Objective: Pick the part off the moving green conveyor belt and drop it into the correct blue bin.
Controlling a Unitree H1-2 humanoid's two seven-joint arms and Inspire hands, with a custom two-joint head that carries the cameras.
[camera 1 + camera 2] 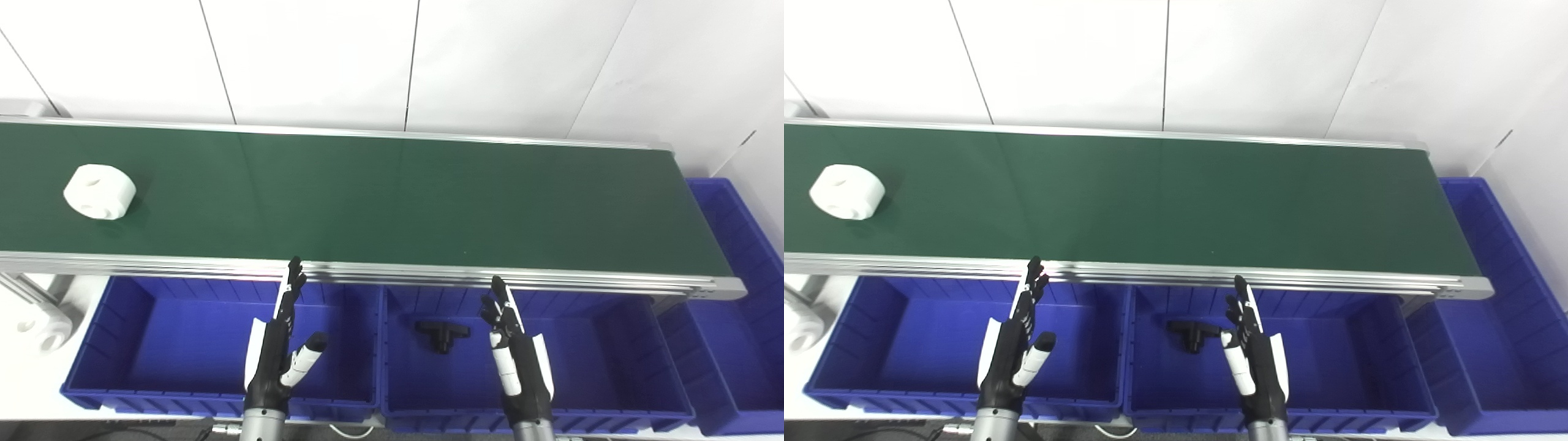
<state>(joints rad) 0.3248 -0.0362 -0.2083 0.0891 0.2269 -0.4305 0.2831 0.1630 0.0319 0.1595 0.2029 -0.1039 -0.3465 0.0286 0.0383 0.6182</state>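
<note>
I expect the white part (99,192) to tumble on across the bottom of the blue bin when I drop it, because it has rounded sides (126,192).
A white round part (99,192) with holes lies at the far left of the green conveyor belt (392,196). My left hand (278,343) hovers open over the left blue bin (153,343), fingers stretched toward the belt's near rail. My right hand (517,355) is open too, above the middle blue bin (600,361). Neither hand holds anything, and both are well right of the white part. A black T-shaped part (442,334) rests on the middle bin's floor.
A third blue bin (741,294) stands past the belt's right end. The belt's silver rail (392,269) runs between the hands and the belt. A white fitting (43,324) sits left of the bins. White wall panels stand behind.
</note>
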